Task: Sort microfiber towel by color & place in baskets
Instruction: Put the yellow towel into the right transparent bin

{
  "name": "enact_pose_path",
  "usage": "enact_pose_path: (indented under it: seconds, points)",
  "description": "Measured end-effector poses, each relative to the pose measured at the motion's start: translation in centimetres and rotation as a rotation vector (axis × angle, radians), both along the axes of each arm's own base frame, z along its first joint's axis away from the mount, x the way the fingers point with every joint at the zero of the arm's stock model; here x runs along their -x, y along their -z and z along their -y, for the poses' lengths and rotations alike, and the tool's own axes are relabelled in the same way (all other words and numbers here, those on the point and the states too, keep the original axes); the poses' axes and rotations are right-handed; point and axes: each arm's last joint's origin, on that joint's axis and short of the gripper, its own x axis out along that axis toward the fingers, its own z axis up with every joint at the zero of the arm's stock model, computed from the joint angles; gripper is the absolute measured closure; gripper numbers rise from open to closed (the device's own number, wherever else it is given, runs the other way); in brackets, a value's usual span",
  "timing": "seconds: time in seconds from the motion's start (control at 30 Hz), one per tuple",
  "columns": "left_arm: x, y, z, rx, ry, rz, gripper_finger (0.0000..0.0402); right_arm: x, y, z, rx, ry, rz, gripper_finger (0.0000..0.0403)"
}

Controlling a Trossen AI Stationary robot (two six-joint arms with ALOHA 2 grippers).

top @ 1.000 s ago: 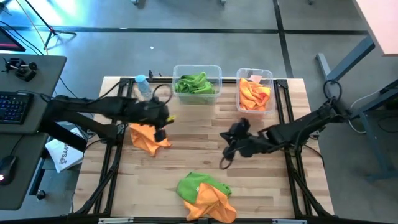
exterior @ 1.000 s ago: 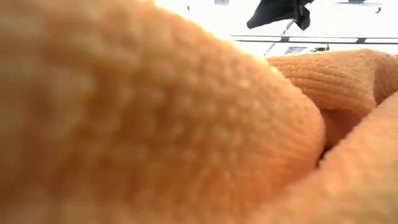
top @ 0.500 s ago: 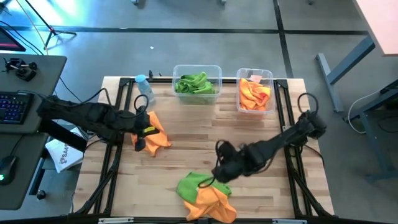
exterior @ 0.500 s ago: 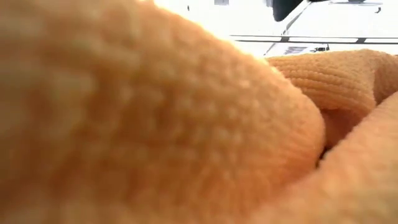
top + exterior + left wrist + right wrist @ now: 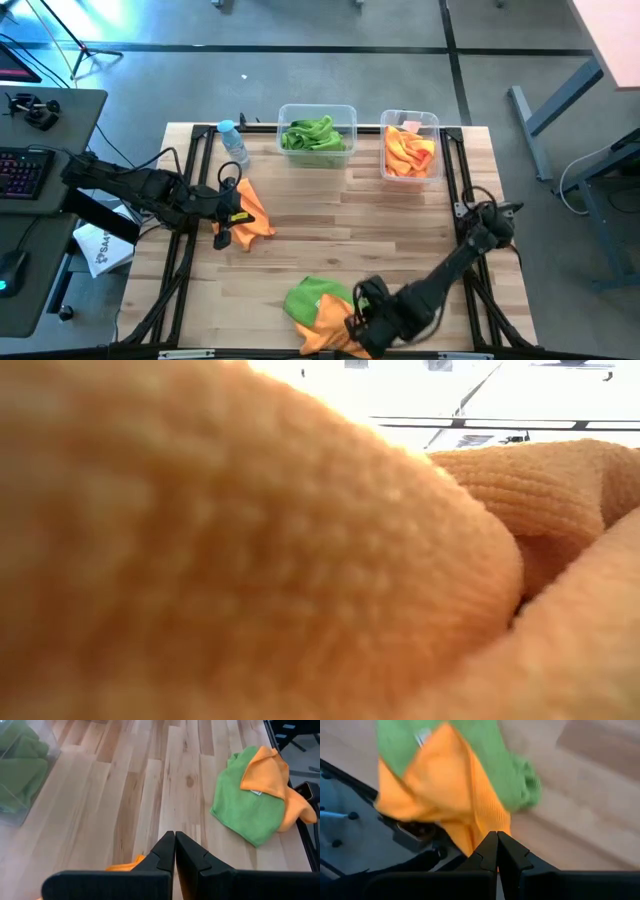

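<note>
The right gripper is shut, and the orange towel's edge [image 5: 503,819] is outside its fingers. Next, the gripper opens, goes down around the loose orange end [image 5: 484,824] and pinches it before lifting.
An orange towel [image 5: 252,212] lies flat on the table's left side. My left gripper [image 5: 222,240] is shut well above that towel's near-left edge [image 5: 125,866]. A green towel [image 5: 308,297] lies at the near edge with another orange towel [image 5: 338,325] partly on top of it. My right gripper [image 5: 352,322] is shut and points down over this orange towel [image 5: 445,785]. The wider basket [image 5: 317,110] holds green towels. The narrower basket [image 5: 410,122] holds orange ones. An orange towel [image 5: 250,560] fills the low view.
A small water bottle [image 5: 232,142] with a blue cap lies at the far left, beside the wider basket. Bare wood [image 5: 350,210] stretches across the table's middle, between the baskets and the near pile. A desk with a keyboard [image 5: 25,170] stands off the left edge.
My right gripper has swept from the table's middle toward the near edge, rolling and tipping steeply downward, and now stands over the green and orange pile. My left gripper has drawn back toward the left edge and sunk a little, off the middle of the left orange towel. Both have stayed shut.
</note>
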Motion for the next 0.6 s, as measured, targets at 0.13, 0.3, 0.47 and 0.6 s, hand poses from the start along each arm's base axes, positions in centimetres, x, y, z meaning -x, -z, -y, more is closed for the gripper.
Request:
enact_pose_path:
  seconds: [0.13,0.3,0.47,0.6]
  points:
    - [0.0,0.0,0.0,0.0,0.0,0.0,0.0401,1.0,1.7,-2.6,-0.027,-0.006,-0.006,0.0402]
    - [0.0,0.0,0.0,0.0,0.001,0.003,0.0401,1.4,4.2,-4.5,-0.005,-0.043,-0.034,0.0402]
    - [0.0,0.0,0.0,0.001,0.0,0.005,0.0401,0.2,6.2,-5.5,-0.034,-0.068,-0.009,0.0378]
    - [0.0,0.0,0.0,0.007,-0.005,0.005,0.0401,-0.2,7.7,-5.8,-0.068,-0.091,-0.061,0.0322]
